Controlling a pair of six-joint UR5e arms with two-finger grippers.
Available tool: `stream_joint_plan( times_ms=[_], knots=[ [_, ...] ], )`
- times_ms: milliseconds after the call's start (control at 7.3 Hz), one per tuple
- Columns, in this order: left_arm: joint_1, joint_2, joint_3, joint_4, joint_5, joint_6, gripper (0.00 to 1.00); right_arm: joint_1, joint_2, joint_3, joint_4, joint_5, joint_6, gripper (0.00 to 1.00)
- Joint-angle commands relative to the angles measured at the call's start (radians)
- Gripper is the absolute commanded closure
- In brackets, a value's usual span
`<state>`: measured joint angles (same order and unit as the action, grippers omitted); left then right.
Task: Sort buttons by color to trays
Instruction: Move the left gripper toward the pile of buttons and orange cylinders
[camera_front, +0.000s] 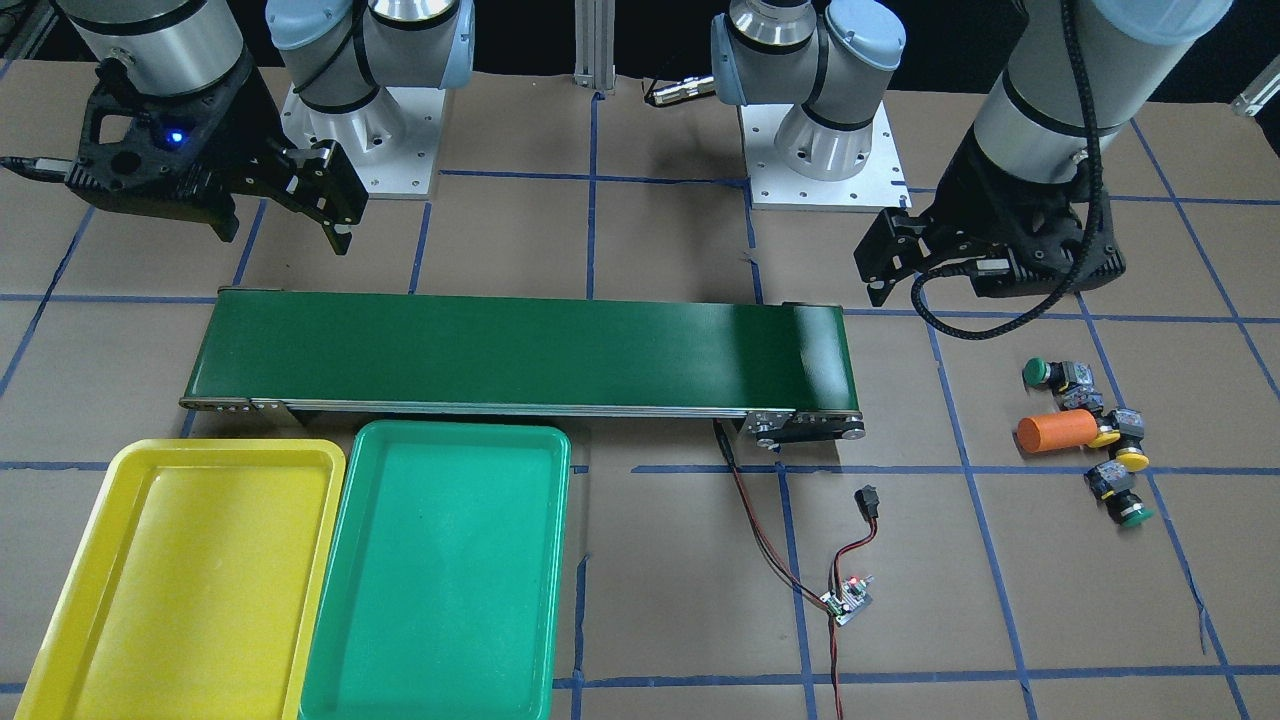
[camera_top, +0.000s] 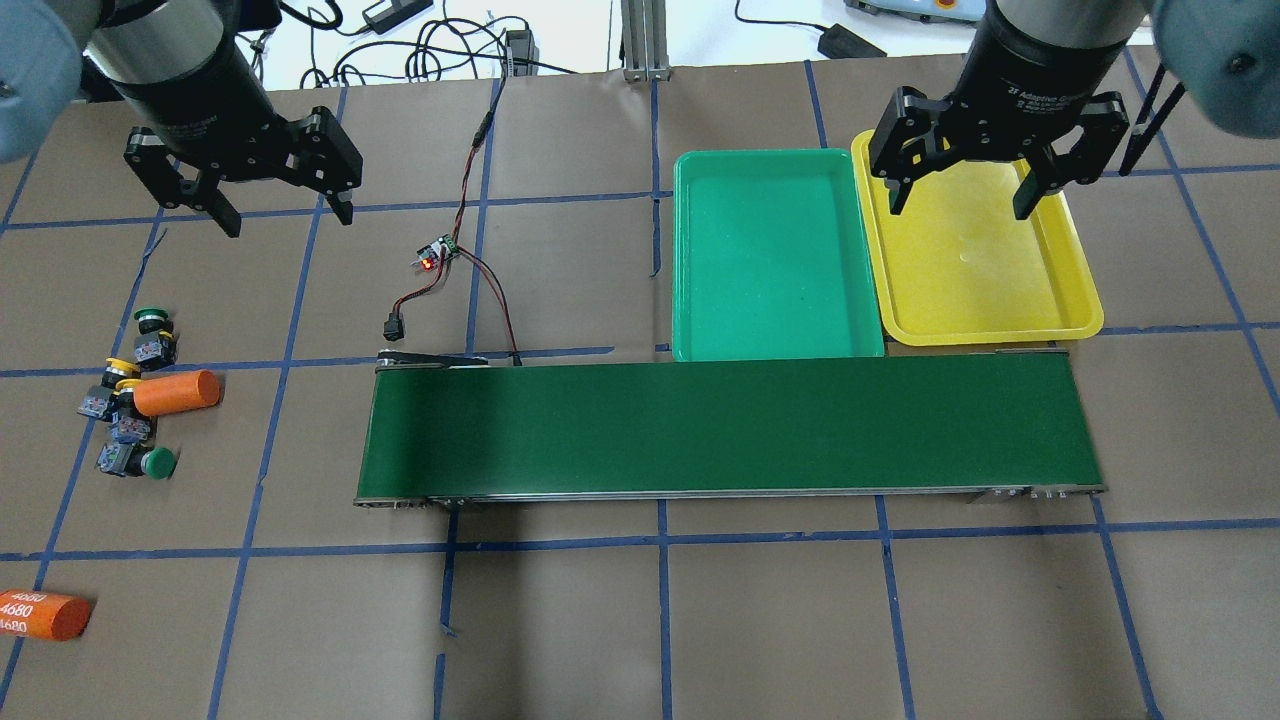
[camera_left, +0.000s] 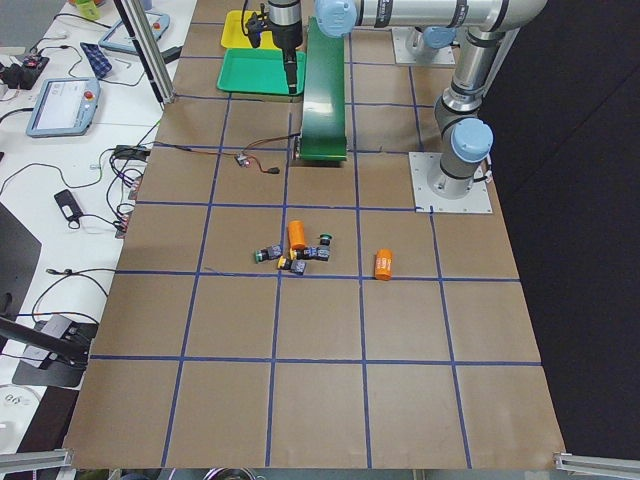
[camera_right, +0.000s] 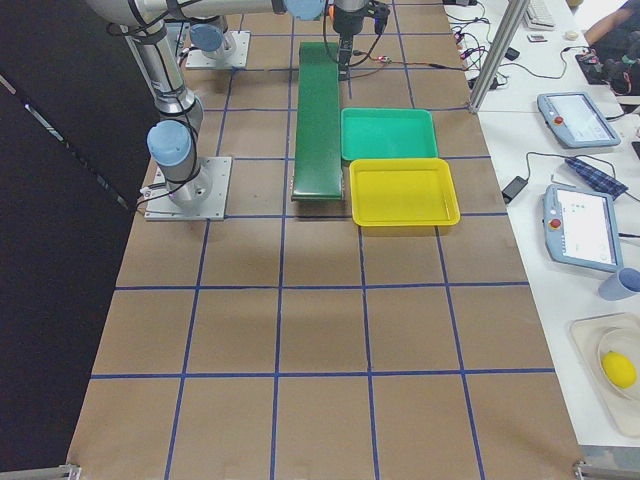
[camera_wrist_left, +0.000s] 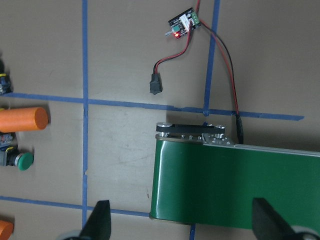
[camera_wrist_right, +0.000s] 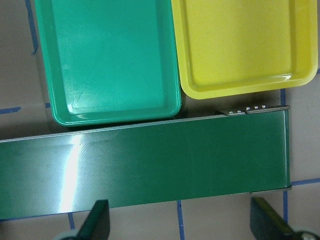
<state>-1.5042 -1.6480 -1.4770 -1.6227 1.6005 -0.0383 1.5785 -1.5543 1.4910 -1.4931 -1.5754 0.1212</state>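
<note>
The orange cylinder rests against the yellow-capped buttons, so next my left gripper moves it from the cluster to the conveyor belt, making room around the buttons first.
Several buttons lie in a cluster (camera_top: 130, 400) at the table's left end, around an orange cylinder (camera_top: 177, 392): two green-capped (camera_top: 152, 317) (camera_top: 158, 462) and two yellow-capped (camera_front: 1105, 437) (camera_front: 1132, 458). My left gripper (camera_top: 288, 215) is open and empty, hovering above the table beyond and to the right of the cluster. My right gripper (camera_top: 960, 205) is open and empty above the conveyor belt. The green tray (camera_top: 775, 350) lies beside it. Both trays are empty. One green button (camera_wrist_left: 22, 161) shows at the left edge of the left wrist view.
A long dark-green conveyor belt (camera_top: 730, 430) lies across the middle, next to the trays. A small controller board (camera_top: 435, 255) with red and black wires sits near its left end. A second orange cylinder (camera_top: 45, 614) lies at the near left edge.
</note>
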Motion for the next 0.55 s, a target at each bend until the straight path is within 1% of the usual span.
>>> stream_joint_plan(
  times_ms=[0,411],
  knots=[
    [-0.043,0.005,0.010,0.001,-0.040,-0.006,0.00,0.000,0.000,0.000,0.001,0.000,0.000,0.00],
    [-0.039,0.024,0.015,-0.003,-0.027,0.003,0.00,0.000,-0.001,0.000,0.001,0.000,0.000,0.00]
  ],
)
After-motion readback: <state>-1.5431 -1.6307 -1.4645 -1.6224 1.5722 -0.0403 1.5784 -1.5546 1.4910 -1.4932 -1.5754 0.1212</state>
